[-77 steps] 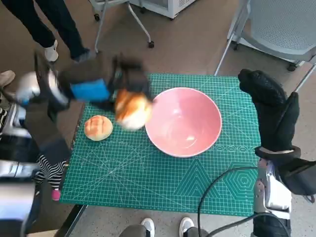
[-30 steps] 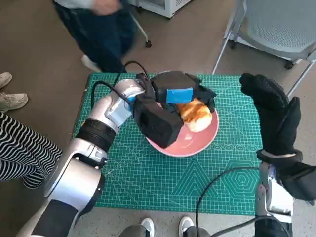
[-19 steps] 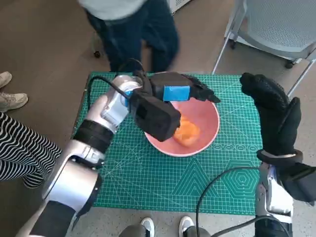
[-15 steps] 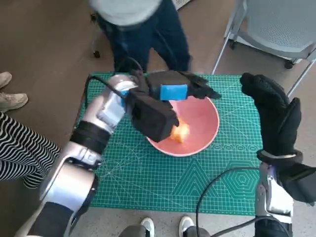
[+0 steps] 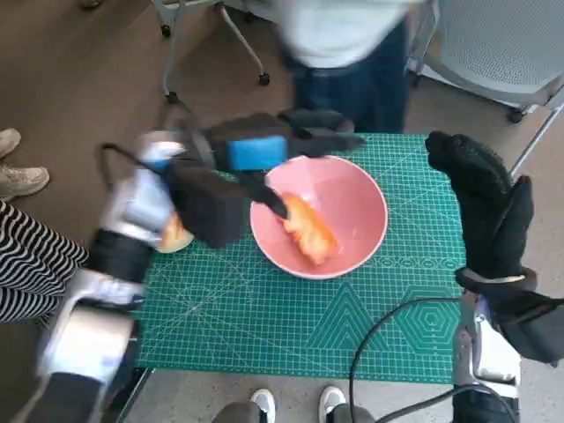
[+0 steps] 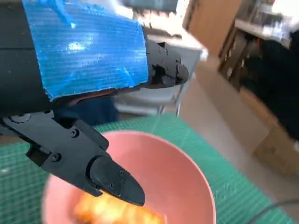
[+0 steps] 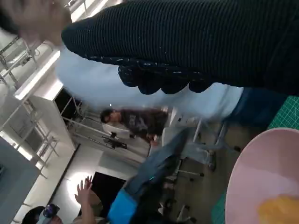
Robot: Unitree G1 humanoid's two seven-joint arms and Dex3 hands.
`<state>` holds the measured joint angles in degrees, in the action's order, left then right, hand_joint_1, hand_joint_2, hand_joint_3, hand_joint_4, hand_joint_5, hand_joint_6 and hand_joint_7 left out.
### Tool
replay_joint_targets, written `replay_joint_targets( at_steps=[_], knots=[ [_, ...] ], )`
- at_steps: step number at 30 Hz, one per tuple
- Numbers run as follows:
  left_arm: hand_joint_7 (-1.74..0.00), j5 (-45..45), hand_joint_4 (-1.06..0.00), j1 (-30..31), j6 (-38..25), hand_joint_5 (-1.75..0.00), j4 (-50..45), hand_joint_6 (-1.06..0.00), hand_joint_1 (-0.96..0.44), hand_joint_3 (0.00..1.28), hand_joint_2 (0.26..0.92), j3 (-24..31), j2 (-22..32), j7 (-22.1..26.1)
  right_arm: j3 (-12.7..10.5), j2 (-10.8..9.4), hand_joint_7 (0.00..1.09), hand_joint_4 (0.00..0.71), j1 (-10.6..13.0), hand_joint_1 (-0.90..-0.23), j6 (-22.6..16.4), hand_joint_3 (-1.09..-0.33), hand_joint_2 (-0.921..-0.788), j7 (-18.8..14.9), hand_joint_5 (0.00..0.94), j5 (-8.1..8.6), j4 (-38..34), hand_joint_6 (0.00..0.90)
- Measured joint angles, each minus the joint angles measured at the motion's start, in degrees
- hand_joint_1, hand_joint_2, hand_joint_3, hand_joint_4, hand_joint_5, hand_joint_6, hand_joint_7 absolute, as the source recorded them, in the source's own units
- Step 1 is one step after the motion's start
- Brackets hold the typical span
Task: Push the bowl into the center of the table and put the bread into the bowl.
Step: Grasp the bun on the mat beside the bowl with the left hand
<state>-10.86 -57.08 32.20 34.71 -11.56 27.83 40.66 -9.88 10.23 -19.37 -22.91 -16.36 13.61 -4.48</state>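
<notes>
My gripper will lower the pale roll (image 5: 174,236), and the pale roll will come to rest against the golden roll in the pink bowl, because open space (image 5: 348,207) shows beside the golden roll.
The pink bowl (image 5: 354,192) stands near the middle of the green mat (image 5: 264,328). One golden bread roll (image 5: 308,229) lies inside it, also seen as the blurred roll (image 6: 117,212) in the bowl (image 6: 187,163) and the roll (image 7: 280,210) in the bowl (image 7: 261,172). A second roll (image 5: 174,236) lies on the mat at the left, half hidden behind my left forearm. My left hand (image 5: 269,150) hovers over the bowl's far-left rim, fingers (image 6: 110,175) spread, holding nothing. My gloved right hand (image 5: 485,198) is raised at the mat's right edge, empty.
A person (image 5: 348,44) stands against the table's far edge, just behind the bowl. A grey chair (image 5: 502,44) is at the back right. Striped legs (image 5: 35,264) and a shoe (image 5: 16,181) are on the left. Feet (image 5: 295,405) show at the near edge.
My left hand has let the roll go into the bowl and drawn back to the left. The person has moved right along the far edge. My right hand has stayed put.
</notes>
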Motion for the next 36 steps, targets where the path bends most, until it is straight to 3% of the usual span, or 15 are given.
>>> replay_joint_targets(
  at_steps=[11,16,36],
  knots=[
    [-0.08,2.86,-0.03,6.22,-3.66,-0.01,-7.94,-0.2,-0.47,0.01,0.772,7.24,10.27,0.6,0.04,0.06,0.52,0.186,-0.01,-0.686,0.0,-0.758,-0.921,-0.51,0.0,0.19,-0.31,0.091],
    [-0.09,2.45,-0.04,8.77,-4.82,-0.01,-8.61,-0.2,-0.43,0.0,0.751,8.24,12.61,-0.11,0.09,0.06,0.52,0.187,-0.12,-0.682,0.0,-0.76,-0.921,-0.82,0.001,0.22,-0.56,0.094],
    [-0.06,-1.85,-0.04,13.42,-13.15,0.0,-9.03,-0.2,-0.23,0.0,0.693,6.42,15.67,0.89,0.1,0.5,0.52,0.188,-0.87,-0.683,0.51,-0.767,-0.921,-2.27,0.001,0.94,-1.5,0.097]
  ],
)
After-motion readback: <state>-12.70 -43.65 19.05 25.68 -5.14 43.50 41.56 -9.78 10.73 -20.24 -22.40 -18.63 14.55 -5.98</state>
